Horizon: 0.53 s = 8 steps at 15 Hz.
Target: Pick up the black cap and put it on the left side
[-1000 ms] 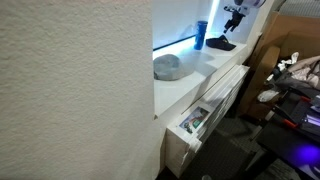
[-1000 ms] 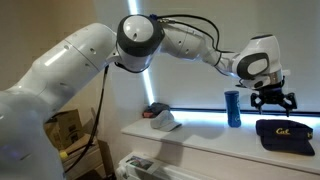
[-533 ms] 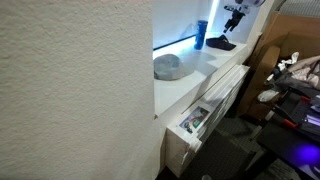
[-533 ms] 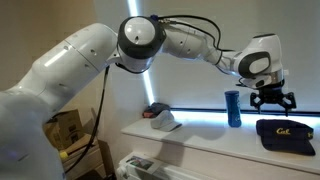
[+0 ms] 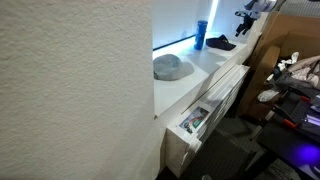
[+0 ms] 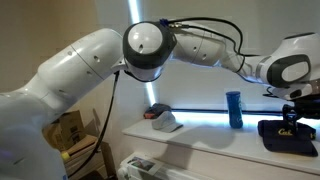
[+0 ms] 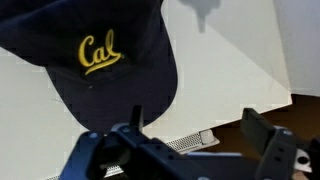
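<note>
My gripper's fingers straddle the shelf edge [image 7: 214, 126] beside the black cap's brim, so I should move back over the cap's top [image 7: 62, 25] before closing on it.
The black cap [image 7: 100, 60], with yellow "Cal" lettering, fills the upper left of the wrist view and lies on the white shelf [image 7: 235, 60]. It also shows in both exterior views [image 5: 222, 43] [image 6: 284, 134], at the shelf's end beyond the blue bottle. My gripper [image 7: 200, 132] is open, and between its fingers only bare shelf and the shelf edge show. The cap lies to the left of the left finger [image 7: 136, 124]. In both exterior views the gripper [image 6: 300, 102] [image 5: 248, 14] hangs just above the cap without touching it.
A grey cap [image 6: 161, 118] [image 5: 168, 67] lies at the shelf's other end. The tall blue bottle [image 6: 233, 108] [image 5: 200, 36] stands between the two caps. Below the shelf a radiator [image 5: 196, 118] sticks out. Cardboard boxes [image 5: 290, 50] and gear stand beside the shelf.
The arm has swung sideways along the shelf, away from the blue bottle and over the black cap's far part. The jaws stayed open. Neither the caps nor the bottle moved.
</note>
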Tool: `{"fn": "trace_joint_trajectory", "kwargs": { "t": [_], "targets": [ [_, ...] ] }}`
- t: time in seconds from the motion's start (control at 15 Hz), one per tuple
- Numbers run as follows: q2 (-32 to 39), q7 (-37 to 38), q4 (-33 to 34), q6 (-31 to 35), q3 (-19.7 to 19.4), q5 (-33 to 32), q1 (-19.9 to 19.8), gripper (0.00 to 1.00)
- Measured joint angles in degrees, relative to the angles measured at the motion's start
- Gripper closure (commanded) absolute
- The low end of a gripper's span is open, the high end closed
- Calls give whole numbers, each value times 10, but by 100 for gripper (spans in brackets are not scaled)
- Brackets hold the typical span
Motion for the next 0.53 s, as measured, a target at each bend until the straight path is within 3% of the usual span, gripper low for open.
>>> {"fn": "trace_joint_trajectory", "kwargs": {
  "t": [0.27, 0.4, 0.53],
  "targets": [
    [0, -11, 0, 33, 36, 58, -11, 0],
    [-2, -12, -20, 116, 58, 104, 3, 0],
    [-1, -12, -42, 211, 63, 151, 47, 0]
  ]
}}
